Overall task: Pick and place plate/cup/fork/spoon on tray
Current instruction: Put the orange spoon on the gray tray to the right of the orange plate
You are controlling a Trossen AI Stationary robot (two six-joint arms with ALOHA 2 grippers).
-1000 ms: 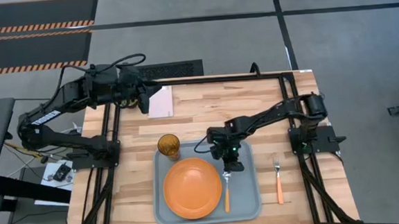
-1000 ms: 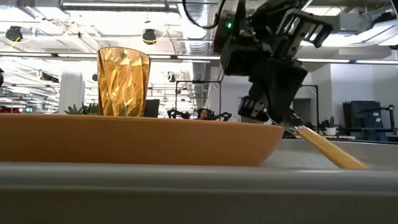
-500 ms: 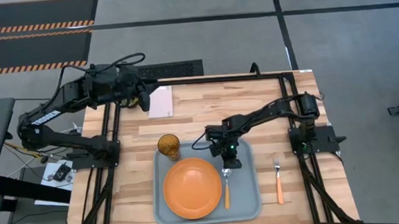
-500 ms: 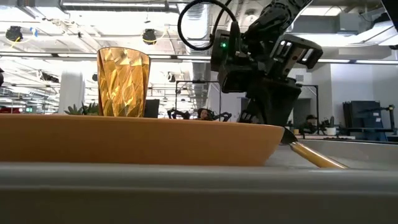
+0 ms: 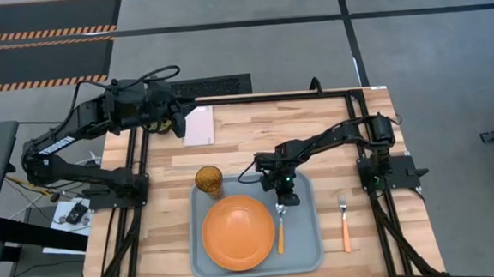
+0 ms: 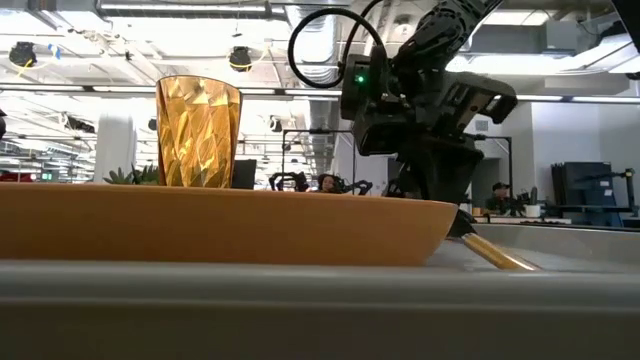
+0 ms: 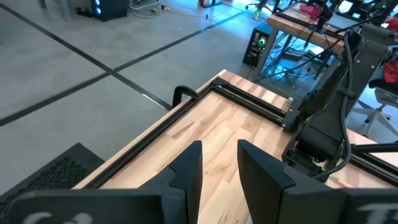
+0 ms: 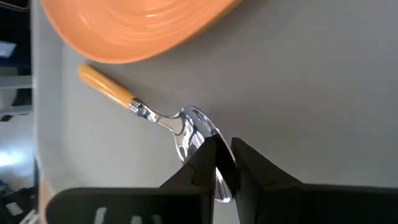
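The spoon's handle (image 5: 280, 237) rests close to the orange plate (image 5: 277, 242), so next my right gripper lets go of the spoon's bowl and swings the spoon's handle away with closed fingers.
The orange plate (image 5: 238, 232) lies on the grey-blue tray (image 5: 309, 242). The spoon (image 5: 279, 233) is on the tray to the right of the plate, with its orange handle (image 8: 106, 87) toward the near edge. My right gripper (image 5: 282, 198) stands over its bowl and is shut on it. The amber cup (image 5: 208, 180) stands at the tray's far left corner; I cannot tell if it is inside the rim. The fork (image 5: 344, 223) lies on the wood to the right of the tray. My left gripper (image 5: 177, 121) is open and empty at the far left. My right gripper pinches the spoon's silver bowl (image 8: 198, 132) between its two fingers, at the bowl's tip end. The fingers come from above, pointing down. The handle (image 6: 495, 252) slopes down low over the tray toward the near edge; the tray's rim hides its end in the low view.
A white-pink napkin (image 5: 199, 124) lies at the far left by my left gripper. Black frame rails (image 5: 353, 123) run along the table's sides. Bare wood shows between the tray and the far edge.
My right gripper has gone down and a little toward the far edge with the spoon. The spoon's handle was steeply tilted above the tray and has dropped to a low slope just above it.
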